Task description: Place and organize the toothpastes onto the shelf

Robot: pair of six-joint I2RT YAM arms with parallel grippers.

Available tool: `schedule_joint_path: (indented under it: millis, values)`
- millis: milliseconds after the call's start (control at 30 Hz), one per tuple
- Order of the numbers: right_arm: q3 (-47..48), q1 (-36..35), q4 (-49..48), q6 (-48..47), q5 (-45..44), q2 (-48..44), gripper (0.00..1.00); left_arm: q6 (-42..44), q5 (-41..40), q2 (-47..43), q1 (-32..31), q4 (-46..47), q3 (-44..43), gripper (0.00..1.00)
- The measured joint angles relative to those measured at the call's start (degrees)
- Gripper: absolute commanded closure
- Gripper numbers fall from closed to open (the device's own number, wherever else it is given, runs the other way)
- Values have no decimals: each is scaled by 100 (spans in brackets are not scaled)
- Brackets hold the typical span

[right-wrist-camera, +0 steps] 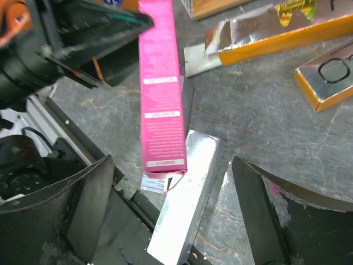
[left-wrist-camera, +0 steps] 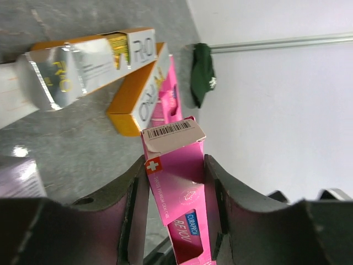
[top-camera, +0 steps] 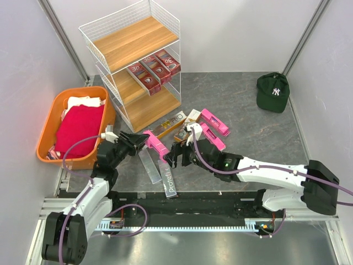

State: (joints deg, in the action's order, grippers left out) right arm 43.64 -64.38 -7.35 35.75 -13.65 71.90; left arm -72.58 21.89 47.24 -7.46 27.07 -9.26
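Note:
The robot's left gripper is holding the hot pink box (top-camera: pixel 150 137) by one end, so its right gripper should take the box's loose end (top-camera: pixel 162 154) and put the box on the shelf's top board.
My left gripper (top-camera: pixel 140 141) is shut on a hot pink toothpaste box (top-camera: pixel 156 145) and holds it above the table; in the left wrist view the box (left-wrist-camera: pixel 179 193) sits between both fingers (left-wrist-camera: pixel 175 165). My right gripper (top-camera: pixel 172 156) is open and empty just right of that box. In the right wrist view its jaws (right-wrist-camera: pixel 171 182) stand wide apart over a silver-grey box (right-wrist-camera: pixel 185 207), with the held pink box (right-wrist-camera: pixel 161 88) ahead. Three dark red boxes (top-camera: pixel 154 69) lie on the middle board of the white wire shelf (top-camera: pixel 130 41).
Two silver boxes (top-camera: pixel 158 170) lie near the front edge. Gold-white-black boxes (top-camera: pixel 172 126) and two pink boxes (top-camera: pixel 214 128) lie in front of the shelf. An orange basket (top-camera: pixel 51 120) with cloths stands left. A dark green cap (top-camera: pixel 272 92) lies at back right.

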Motion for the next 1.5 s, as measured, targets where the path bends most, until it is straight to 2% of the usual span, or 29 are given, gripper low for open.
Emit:
schedule_joint_path:
  millis: [167, 267, 467, 533, 567, 667, 767, 867, 900, 1000, 1067, 1200, 1333, 1500]
  values:
    - [2, -105, -92, 9, -85, 402, 10, -310, 116, 83, 39, 457, 46, 72]
    - [2, -114, -122, 44, -184, 516, 20, -417, 131, 107, 39, 568, 46, 72]
    - [2, -114, -389, 87, -315, 518, 21, -485, 214, 170, 63, 688, 46, 72]
    - [2, -114, -492, 83, -321, 518, 29, -501, 249, 216, 63, 748, 46, 72]
    - [2, -114, -525, 72, -321, 518, 39, -501, 258, 229, 63, 765, 46, 72]
    - [2, -114, -612, 31, -295, 520, 52, -514, 278, 284, 63, 835, 46, 72]
    - [2, -127, -710, 33, -240, 553, 58, -525, 282, 319, 63, 898, 48, 71]
    - [2, -127, -730, 0, -188, 573, 61, -522, 278, 339, 66, 953, 68, 62]
    - [2, -127, -730, -17, -184, 573, 61, -522, 278, 339, 66, 981, 81, 44]
    - [13, -127, -719, -26, -170, 570, 62, -544, 293, 343, 74, 1064, 107, 17]
    - [28, -127, -651, -44, -175, 573, 63, -608, 365, 345, 83, 1121, 107, 13]
    - [85, -61, -446, -63, -144, 553, 64, -575, 444, 350, 103, 946, 22, 11]
    - [142, 197, -352, -44, 122, 435, 64, -149, 476, 197, 103, 31, -402, 10]
    - [411, 713, -149, -63, 616, 162, 64, 713, 192, -435, 103, -1370, -1150, 10]
